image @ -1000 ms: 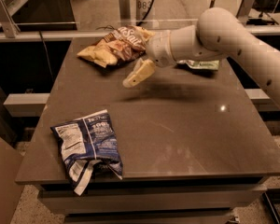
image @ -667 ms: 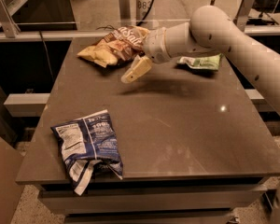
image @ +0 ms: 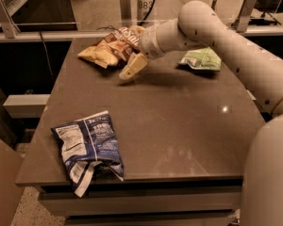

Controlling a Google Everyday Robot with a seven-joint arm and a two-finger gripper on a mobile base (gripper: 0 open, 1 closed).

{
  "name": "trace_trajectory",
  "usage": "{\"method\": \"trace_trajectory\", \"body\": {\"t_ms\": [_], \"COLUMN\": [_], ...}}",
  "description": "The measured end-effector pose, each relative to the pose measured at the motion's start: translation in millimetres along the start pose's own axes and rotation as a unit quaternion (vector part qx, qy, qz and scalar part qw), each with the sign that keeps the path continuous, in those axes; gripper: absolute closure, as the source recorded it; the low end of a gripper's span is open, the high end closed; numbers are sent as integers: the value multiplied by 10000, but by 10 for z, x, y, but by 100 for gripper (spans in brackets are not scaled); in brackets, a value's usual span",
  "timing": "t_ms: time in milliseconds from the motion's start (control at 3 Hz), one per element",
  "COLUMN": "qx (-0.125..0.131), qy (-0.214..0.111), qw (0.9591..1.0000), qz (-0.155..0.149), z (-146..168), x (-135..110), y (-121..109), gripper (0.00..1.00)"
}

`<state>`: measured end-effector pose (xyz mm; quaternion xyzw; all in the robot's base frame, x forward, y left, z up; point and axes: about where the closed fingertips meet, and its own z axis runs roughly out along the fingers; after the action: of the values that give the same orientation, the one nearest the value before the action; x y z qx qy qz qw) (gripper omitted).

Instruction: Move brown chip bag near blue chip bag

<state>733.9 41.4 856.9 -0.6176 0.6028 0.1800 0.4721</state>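
Note:
I expect the brown chip bag (image: 113,47), because it lies crumpled with its tan-yellow end flared wide (image: 96,55), to have that end stick outward and dip a little when I lift the bag.
The brown chip bag (image: 111,46) lies crumpled at the far left of the table, brown front up with tan-yellow ends. The blue chip bag (image: 87,142) lies flat at the near left corner, white label panel showing, one torn end hanging over the front edge. My gripper (image: 132,66) reaches in from the right on a white arm. It hovers just above the table at the brown bag's right end, right against or very close to it. The gripper and wrist hide part of that end of the bag.
A smaller green-and-white bag (image: 201,59) lies at the far right, partly behind my arm (image: 226,36). The grey table (image: 179,126) has a railing and posts behind its far edge. A drop to the floor lies on the left side.
My gripper has moved a little left and further back, closer to the brown bag. More of the green-and-white bag now shows. Both chip bags lie where they were.

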Motion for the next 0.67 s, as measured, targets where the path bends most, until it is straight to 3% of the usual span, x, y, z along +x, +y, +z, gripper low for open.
{"method": "trace_trajectory", "body": {"t_ms": [333,667], "qx": [-58,-109], "qy": [-119,-335], "qw": [9999,9994], "qz": [-31,-11], "z": [185,366], "x": [69,117], "y": [-109,-190], "gripper": [0,18]}}
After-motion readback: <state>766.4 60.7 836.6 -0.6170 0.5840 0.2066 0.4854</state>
